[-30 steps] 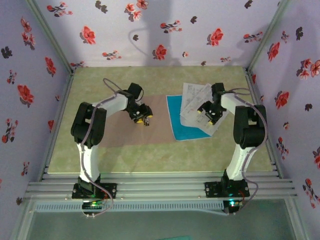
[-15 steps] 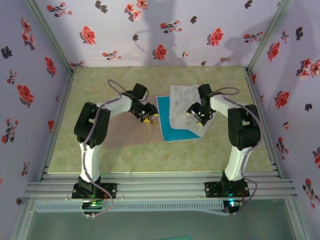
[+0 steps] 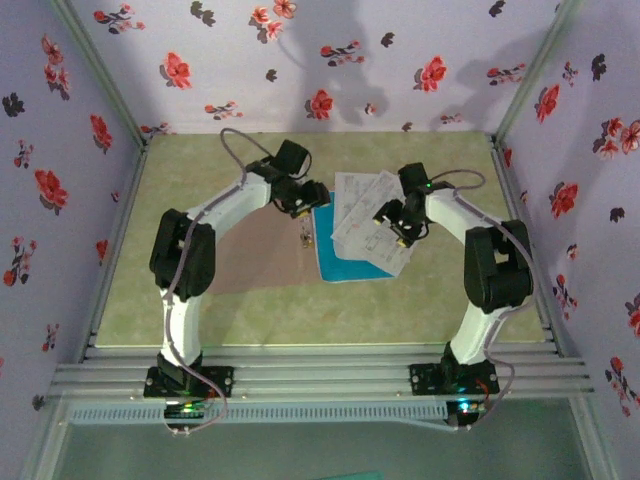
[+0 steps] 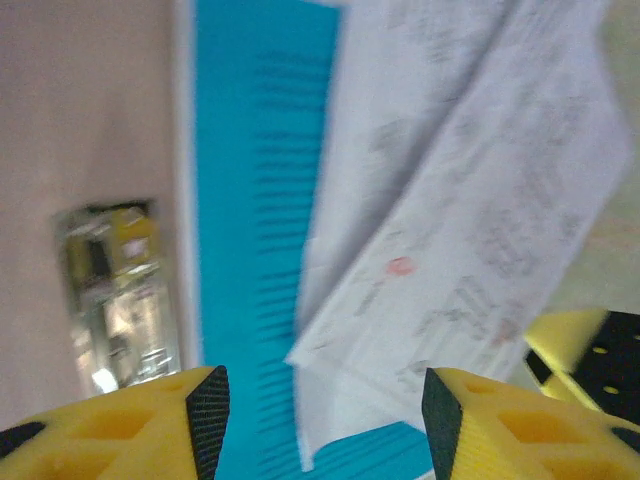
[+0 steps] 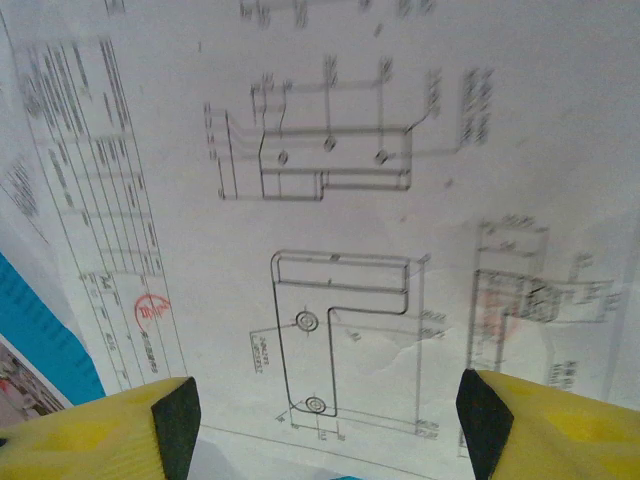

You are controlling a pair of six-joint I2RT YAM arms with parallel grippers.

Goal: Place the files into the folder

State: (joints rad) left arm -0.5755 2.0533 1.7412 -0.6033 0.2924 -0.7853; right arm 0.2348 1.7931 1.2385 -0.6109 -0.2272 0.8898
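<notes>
I expect the top white sheet (image 3: 372,222) to come up by itself when I lift it and leave the lower white sheet behind, because the top one is lying crooked over another (image 3: 358,205).
The tan folder (image 3: 255,250) lies flat in the middle of the table, with a shiny metal clip (image 3: 305,238) near its right edge. The files are a cyan-blue sheet (image 3: 345,262) and white printed sheets (image 3: 362,205) piled askew on it, overlapping the folder's right side. My left gripper (image 3: 308,212) hovers open over the blue sheet's left edge (image 4: 250,200), nothing between its fingers (image 4: 208,415). My right gripper (image 3: 396,230) stands open just over the white drawings (image 5: 330,170). I cannot tell whether its fingertips (image 5: 176,412) touch the paper.
Green table surface (image 3: 200,165) surrounds the folder. Floral walls close in the back and both sides. A metal rail (image 3: 320,375) runs along the near edge by the arm bases. The right gripper's yellow finger (image 4: 590,350) shows close to the left one.
The files have slid left onto the folder's right side, along with my right gripper. My left gripper has moved right and farther back, to the blue sheet's left edge.
</notes>
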